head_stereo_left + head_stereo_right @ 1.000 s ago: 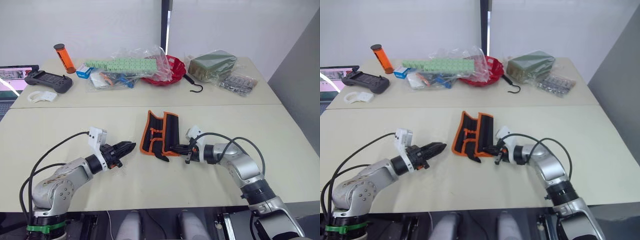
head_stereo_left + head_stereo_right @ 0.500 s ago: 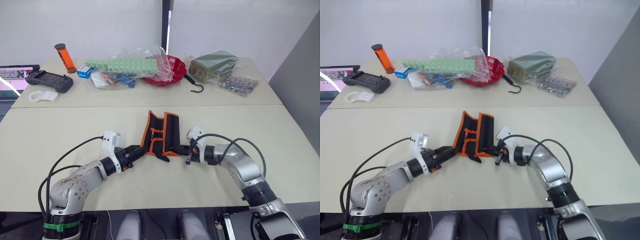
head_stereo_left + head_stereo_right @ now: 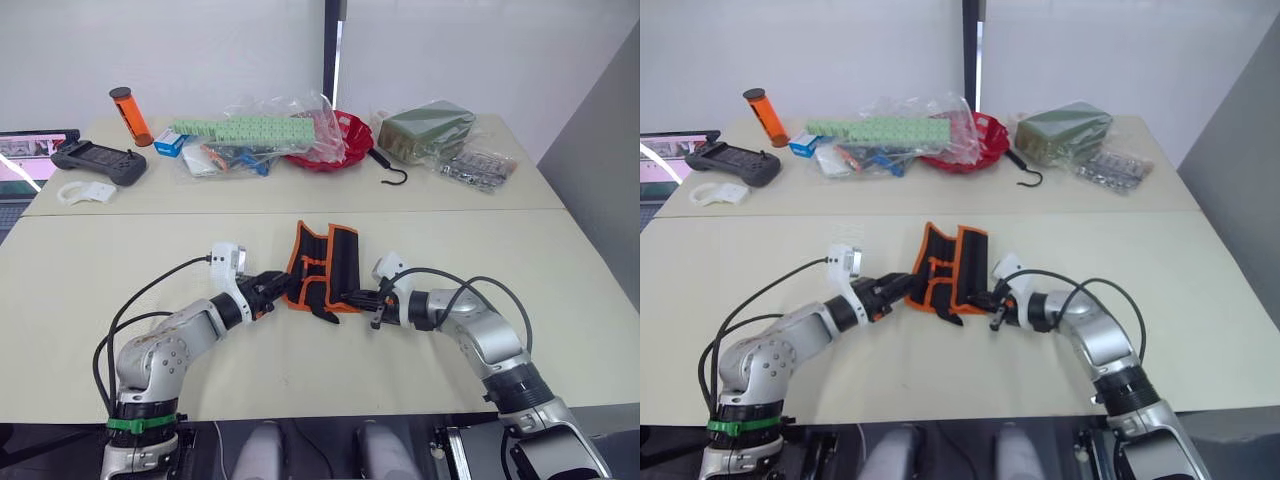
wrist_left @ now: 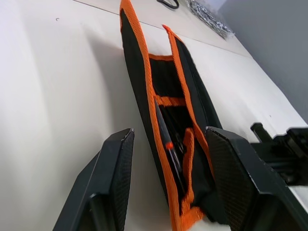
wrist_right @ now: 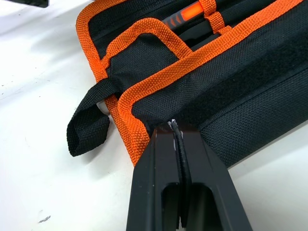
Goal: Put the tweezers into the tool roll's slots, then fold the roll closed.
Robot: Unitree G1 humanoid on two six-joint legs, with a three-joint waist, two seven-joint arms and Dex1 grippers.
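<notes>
The tool roll flap's orange edge (image 4: 146, 62) is already standing up next to the slots. The flap will therefore cover the tweezers and stay flat when I fold it over.
The tool roll (image 3: 322, 263) lies half open in the middle of the near table, black with orange edging, its two side flaps raised. Slim black tools (image 4: 162, 126) with an orange mark sit in the slots (image 4: 169, 102) on its inner face. My left gripper (image 3: 281, 286) is open at the roll's left edge, and its fingers (image 4: 114, 177) stand on either side of the left flap. My right gripper (image 3: 348, 297) is shut, pinching the orange-bound near right corner of the roll (image 5: 159, 91).
The far table holds a red bowl (image 3: 338, 140), plastic bags of green blocks (image 3: 250, 130), a dark green packet (image 3: 425, 128), a black hook (image 3: 392, 174), blister packs (image 3: 476, 166), an orange cylinder (image 3: 127, 115) and a black controller (image 3: 96, 160).
My left gripper has travelled right across the table, from just short of the roll to its left flap. The right gripper and the roll have stayed put.
</notes>
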